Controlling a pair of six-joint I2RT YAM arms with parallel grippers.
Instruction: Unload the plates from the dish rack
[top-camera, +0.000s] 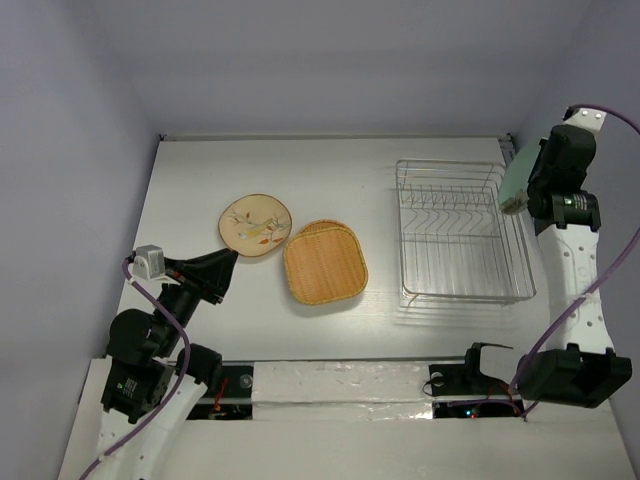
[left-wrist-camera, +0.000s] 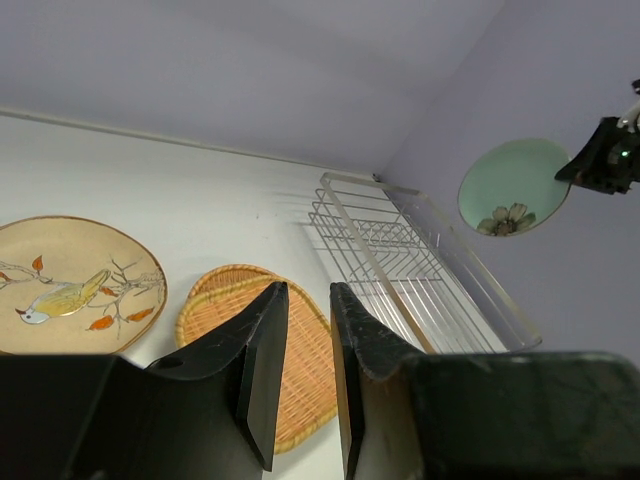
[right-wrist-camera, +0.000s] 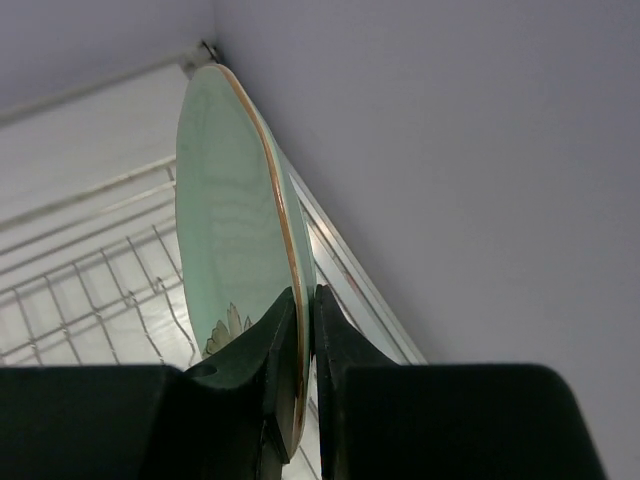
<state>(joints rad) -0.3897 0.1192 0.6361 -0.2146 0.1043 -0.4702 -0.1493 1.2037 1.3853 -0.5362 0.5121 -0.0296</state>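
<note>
The pale green plate (top-camera: 517, 180) is hanging clear of the dish rack. My right gripper should go on carrying it until it sits on the flat cream leaf-pattern plate (top-camera: 255, 225).
The dish rack (top-camera: 460, 230) stands at the right of the table with no plates in it; it also shows in the left wrist view (left-wrist-camera: 400, 260) and the right wrist view (right-wrist-camera: 90, 270). My right gripper (top-camera: 522, 200) is shut on the rim of the pale green plate (top-camera: 513, 180) and holds it on edge, up in the air by the rack's right rear corner (right-wrist-camera: 225, 200) (left-wrist-camera: 512, 187). The cream leaf-pattern plate (top-camera: 256, 224) lies flat left of centre. Stacked wicker plates (top-camera: 325, 262) lie beside it. My left gripper (top-camera: 232, 258) hovers left of them, narrowly open and empty (left-wrist-camera: 307, 290).
The enclosure's right wall stands close behind the green plate and my right arm (top-camera: 570, 250). The back wall runs just beyond the rack. The table's near edge has a foil-covered strip (top-camera: 340, 385) between the arm bases.
</note>
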